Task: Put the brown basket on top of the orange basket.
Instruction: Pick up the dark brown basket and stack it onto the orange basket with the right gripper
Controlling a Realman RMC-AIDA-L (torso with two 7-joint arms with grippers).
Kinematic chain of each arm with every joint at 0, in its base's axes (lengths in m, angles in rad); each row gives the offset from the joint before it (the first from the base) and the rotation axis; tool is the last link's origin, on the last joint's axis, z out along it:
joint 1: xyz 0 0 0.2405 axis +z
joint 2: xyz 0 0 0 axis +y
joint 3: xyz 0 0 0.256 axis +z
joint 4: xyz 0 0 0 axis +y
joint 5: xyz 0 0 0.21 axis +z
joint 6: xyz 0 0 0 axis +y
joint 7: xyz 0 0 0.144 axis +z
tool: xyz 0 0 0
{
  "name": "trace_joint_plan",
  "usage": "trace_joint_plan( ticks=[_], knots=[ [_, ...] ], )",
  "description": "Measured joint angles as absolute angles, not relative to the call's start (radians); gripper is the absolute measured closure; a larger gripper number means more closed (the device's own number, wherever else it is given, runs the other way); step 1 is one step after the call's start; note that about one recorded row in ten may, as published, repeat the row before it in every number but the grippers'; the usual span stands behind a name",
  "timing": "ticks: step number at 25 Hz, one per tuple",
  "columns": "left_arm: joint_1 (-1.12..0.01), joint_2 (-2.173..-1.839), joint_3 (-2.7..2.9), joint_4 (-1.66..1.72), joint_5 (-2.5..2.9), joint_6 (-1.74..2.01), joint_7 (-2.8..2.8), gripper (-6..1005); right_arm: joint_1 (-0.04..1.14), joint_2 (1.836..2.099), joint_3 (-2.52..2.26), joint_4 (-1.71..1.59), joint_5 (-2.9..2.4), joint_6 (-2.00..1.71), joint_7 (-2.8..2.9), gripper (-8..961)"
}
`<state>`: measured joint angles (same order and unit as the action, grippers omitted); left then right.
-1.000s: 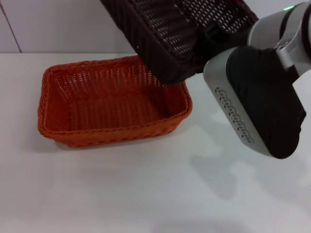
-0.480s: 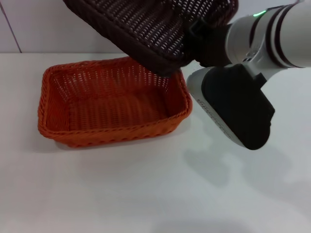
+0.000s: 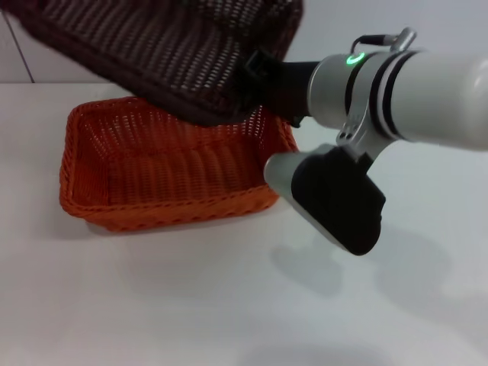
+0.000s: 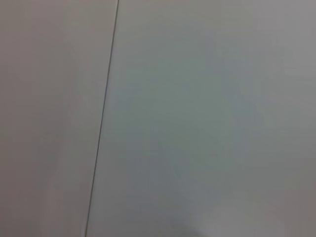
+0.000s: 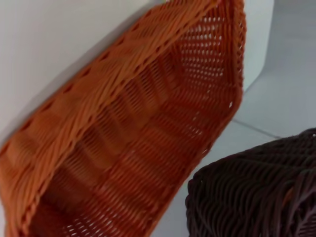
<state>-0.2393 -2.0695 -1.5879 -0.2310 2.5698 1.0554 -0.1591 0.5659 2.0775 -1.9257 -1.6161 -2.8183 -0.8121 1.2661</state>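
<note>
The brown basket is hanging at a slant past the orange basket's far rim, so my right gripper should pull it back and make it level over the orange basket's opening.
The brown basket hangs tilted in the air over the back half of the orange basket, its low edge near the orange basket's far rim. My right gripper is shut on the brown basket's right rim, and the arm reaches in from the right. The orange basket stands on the white table. In the right wrist view the orange basket fills the picture with a corner of the brown basket close by. My left gripper is out of view; its wrist view shows only a pale wall.
The white table stretches in front of and to the right of the orange basket. A pale wall stands behind the table. The right arm's black and grey wrist camera hangs just right of the orange basket.
My right arm has swung to the left with the brown basket. The basket now hangs over more of the orange basket. The orange basket has not moved.
</note>
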Motion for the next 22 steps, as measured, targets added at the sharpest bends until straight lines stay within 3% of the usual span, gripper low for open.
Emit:
trace_joint_plan(
  ticks=[17, 22],
  knots=[
    [-0.216, -2.071, -1.547, -0.216, 2.563, 1.104, -0.158, 315, 0.510, 2.073, -1.908, -1.534, -2.541, -0.631, 0.853, 800],
    [-0.213, -2.073, -1.559, -0.205, 2.557, 1.099, -0.158, 316, 0.519, 2.071, -1.796, -1.582, -2.441, -0.811, 0.825, 799]
  ],
)
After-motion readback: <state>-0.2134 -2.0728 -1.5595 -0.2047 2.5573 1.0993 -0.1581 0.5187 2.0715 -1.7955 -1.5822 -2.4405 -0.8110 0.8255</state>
